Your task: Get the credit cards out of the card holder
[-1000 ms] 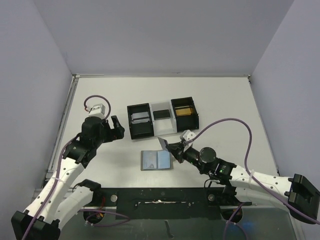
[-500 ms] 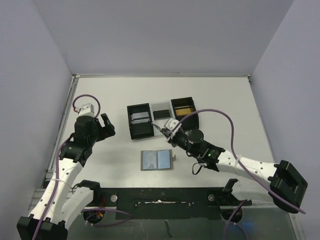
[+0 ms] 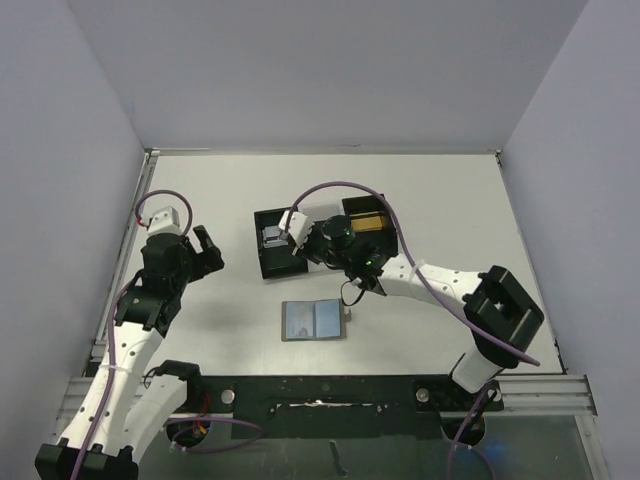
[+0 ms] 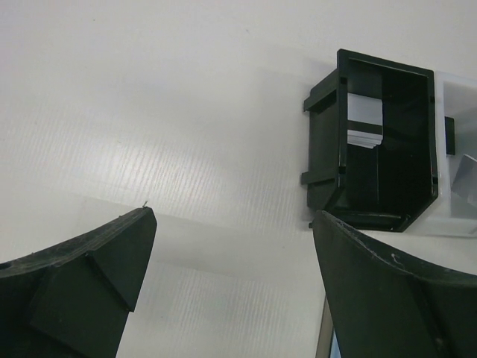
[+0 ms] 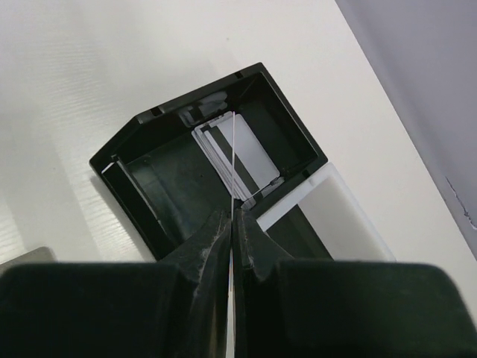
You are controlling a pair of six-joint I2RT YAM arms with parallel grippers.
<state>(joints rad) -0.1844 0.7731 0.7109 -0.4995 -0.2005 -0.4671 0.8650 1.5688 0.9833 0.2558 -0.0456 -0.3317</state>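
My right gripper has the credit card's loose end [image 5: 233,125] over the cards in the black compartment [image 3: 272,237] and should keep lowering it inside the compartment's sides, letting go there.
The grey card holder [image 3: 313,320] lies open and flat on the table, blue-grey inside up. My right gripper [image 5: 232,212] is shut on a thin credit card [image 5: 233,149] seen edge-on. It holds the card over the left black compartment [image 3: 268,262] of the tray, where other cards [image 5: 252,155] lie. From above, the right gripper [image 3: 283,240] hangs over that compartment. My left gripper [image 3: 206,250] stands open and holds nothing, to the left of the tray and apart from the card holder. Its fingers [image 4: 112,253] frame bare table.
The black-and-white tray [image 3: 322,262] has three compartments: a black one with cards [image 4: 365,123], a white middle one and a black one at the right [image 3: 365,222] holding something tan. The right arm's purple cable [image 3: 345,187] arches above the tray. Walls close in three sides.
My right arm has swung from beside the card holder up and left to the tray's left compartment, with the card in its grip. The left arm has drawn back to the left.
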